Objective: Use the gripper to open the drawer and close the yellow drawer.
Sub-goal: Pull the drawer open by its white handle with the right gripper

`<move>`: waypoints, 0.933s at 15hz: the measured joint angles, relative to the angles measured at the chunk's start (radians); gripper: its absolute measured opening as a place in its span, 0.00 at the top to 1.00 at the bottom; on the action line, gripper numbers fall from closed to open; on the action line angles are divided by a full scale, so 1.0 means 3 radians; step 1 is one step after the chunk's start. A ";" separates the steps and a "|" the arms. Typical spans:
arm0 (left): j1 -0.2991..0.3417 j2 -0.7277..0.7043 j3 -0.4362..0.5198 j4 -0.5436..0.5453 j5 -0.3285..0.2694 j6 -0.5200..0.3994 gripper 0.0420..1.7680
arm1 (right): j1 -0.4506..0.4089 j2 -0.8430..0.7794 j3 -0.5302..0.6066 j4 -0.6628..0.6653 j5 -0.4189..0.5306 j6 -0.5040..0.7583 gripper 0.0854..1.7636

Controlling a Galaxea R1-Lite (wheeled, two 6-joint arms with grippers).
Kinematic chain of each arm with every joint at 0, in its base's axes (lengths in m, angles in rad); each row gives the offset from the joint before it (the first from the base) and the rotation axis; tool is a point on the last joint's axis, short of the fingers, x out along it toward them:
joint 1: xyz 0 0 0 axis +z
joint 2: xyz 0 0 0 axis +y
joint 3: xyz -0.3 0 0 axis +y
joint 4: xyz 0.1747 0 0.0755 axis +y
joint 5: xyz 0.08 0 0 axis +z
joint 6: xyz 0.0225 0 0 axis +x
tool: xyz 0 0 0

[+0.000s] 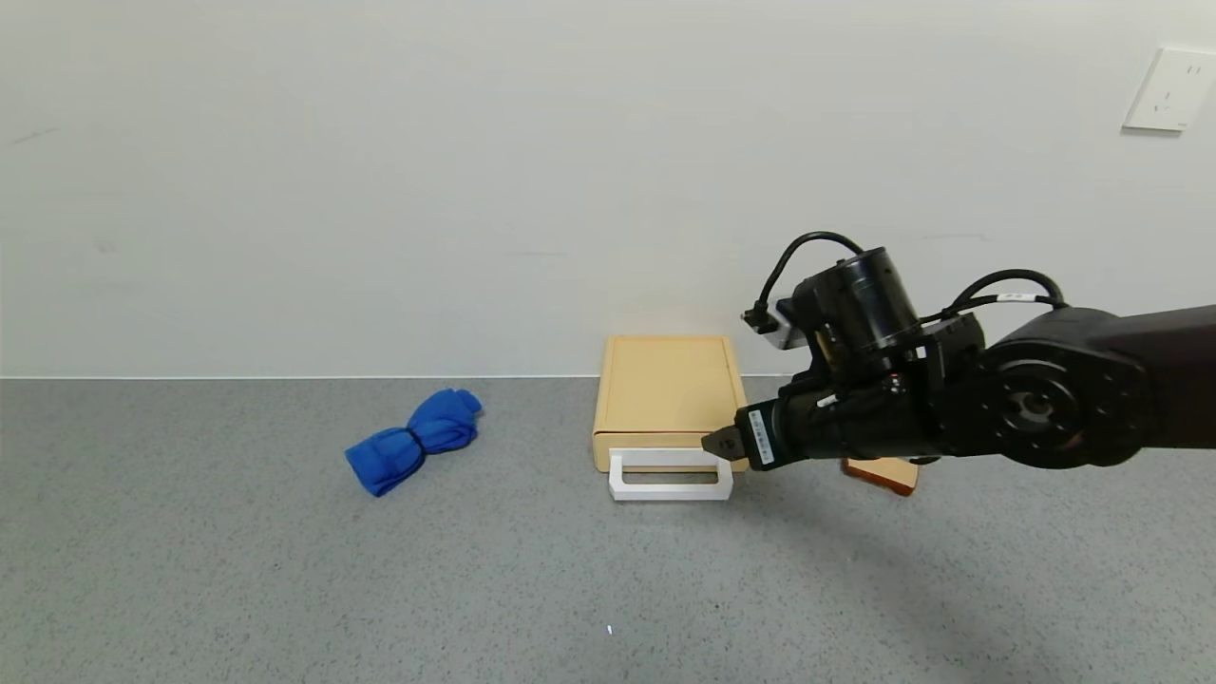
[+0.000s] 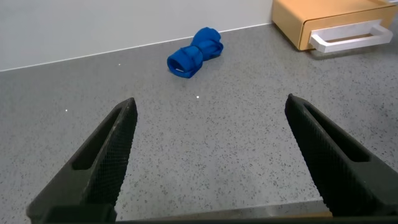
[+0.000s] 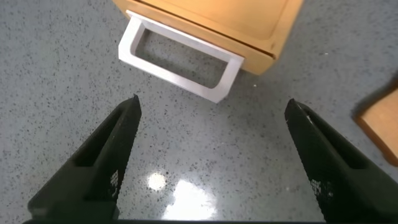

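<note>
My gripper will pull the tray's handle, and the yellow drawer's tray (image 1: 652,441) will slide straight out toward me, because a thin seam (image 1: 645,433) runs under the top cover's front edge.
The pale yellow drawer (image 1: 668,394) sits flat on the grey table near the back wall, its tray pushed in and its white loop handle (image 1: 670,475) facing me. My right gripper (image 1: 722,445) hovers well above the table at the handle's right end, open and holding nothing. In the right wrist view the gripper (image 3: 211,106) is spread wide, with the handle (image 3: 180,62) and the drawer (image 3: 249,28) just ahead of it. My left gripper (image 2: 211,102) is open and empty over bare table, far from the drawer (image 2: 298,25), and is out of the head view.
A blue rolled cloth (image 1: 415,440) lies left of the drawer; it also shows in the left wrist view (image 2: 194,51). A tan toast slice (image 1: 883,473) lies right of the drawer, partly hidden behind my right gripper. The wall runs close behind the drawer.
</note>
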 joint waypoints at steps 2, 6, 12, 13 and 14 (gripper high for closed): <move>0.0000 0.0000 0.0000 0.0001 0.0001 -0.0001 0.03 | 0.0034 0.0143 -0.0077 -0.0005 0.0011 0.0002 0.22; 0.0000 0.0000 0.0000 0.0001 0.0001 -0.0001 0.03 | 0.0067 0.0353 -0.0220 -0.0002 0.0016 0.0094 0.53; 0.0000 0.0000 0.0000 0.0000 0.0001 0.0000 0.03 | 0.0089 0.0565 -0.0441 0.0028 0.0079 0.0095 0.98; 0.0000 0.0000 0.0000 0.0000 0.0001 0.0000 0.03 | 0.0089 0.0608 -0.0496 0.0045 0.0106 0.0095 0.98; 0.0000 0.0000 0.0000 0.0000 0.0001 0.0000 0.03 | 0.0089 0.0655 -0.0567 0.0099 0.0151 0.0098 0.98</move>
